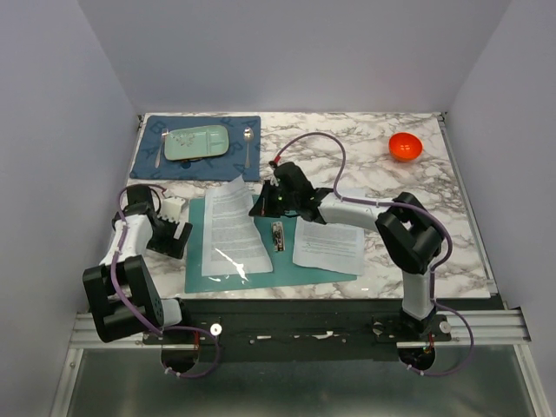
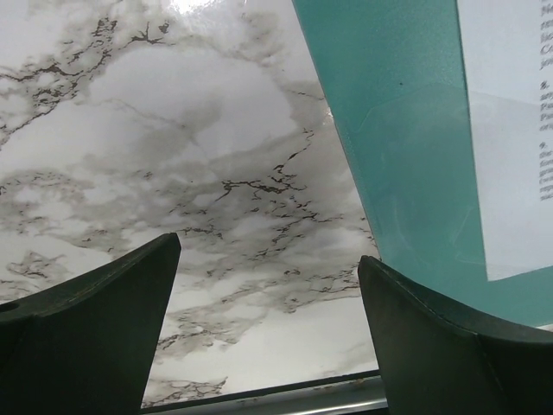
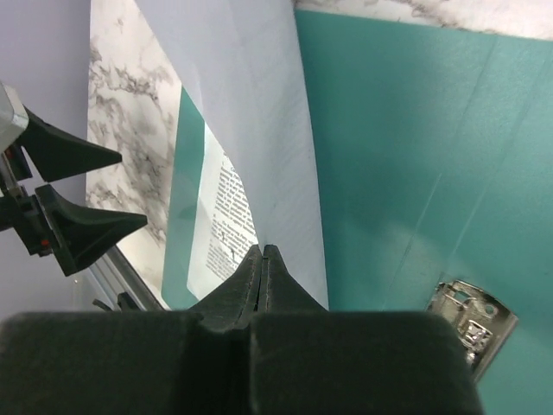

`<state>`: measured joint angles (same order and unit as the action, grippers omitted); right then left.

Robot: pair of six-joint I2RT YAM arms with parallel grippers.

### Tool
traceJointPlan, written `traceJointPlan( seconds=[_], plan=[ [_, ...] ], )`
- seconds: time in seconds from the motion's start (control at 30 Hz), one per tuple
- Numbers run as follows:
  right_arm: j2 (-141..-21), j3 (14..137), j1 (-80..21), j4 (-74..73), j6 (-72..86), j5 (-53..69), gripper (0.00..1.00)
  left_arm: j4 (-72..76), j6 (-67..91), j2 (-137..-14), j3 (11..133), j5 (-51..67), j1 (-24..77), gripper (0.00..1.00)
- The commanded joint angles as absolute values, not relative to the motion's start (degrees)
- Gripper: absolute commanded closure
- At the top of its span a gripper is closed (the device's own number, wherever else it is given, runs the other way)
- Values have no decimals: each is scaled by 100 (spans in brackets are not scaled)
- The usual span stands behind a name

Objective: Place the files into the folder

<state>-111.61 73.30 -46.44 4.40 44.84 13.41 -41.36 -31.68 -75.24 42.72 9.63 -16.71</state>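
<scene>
The printed sheet sits too close to the metal clip and leaves a teal part at the folder's outer edge, so the robot's right gripper should move the sheet toward that outer edge.
The teal folder lies open on the marble table. One printed sheet lies on its left half, with its far right edge lifted. My right gripper is shut on that edge; in the right wrist view the gripper pinches the sheet above the folder. A second sheet lies on the folder's right half. The metal clip sits on the spine. My left gripper is open and empty on the table, just left of the folder; its view shows the gripper over bare marble.
A dark blue placemat at the back left carries a pale green tray, a fork and a spoon. An orange bowl sits at the back right. The table's metal front rail runs close under my left gripper.
</scene>
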Motion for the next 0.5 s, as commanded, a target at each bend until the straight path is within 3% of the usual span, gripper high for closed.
traceJointPlan(
  seconds=[0.0,0.47],
  plan=[
    [-11346,7585,-4895,589,4526,1512,99,-4113,-3542,-7620,4236,862,-1600,1],
    [-11601,7944,-5106,405,4342,1573,99,-3982,-3410,-7734,4263,765,-1529,1]
  ],
)
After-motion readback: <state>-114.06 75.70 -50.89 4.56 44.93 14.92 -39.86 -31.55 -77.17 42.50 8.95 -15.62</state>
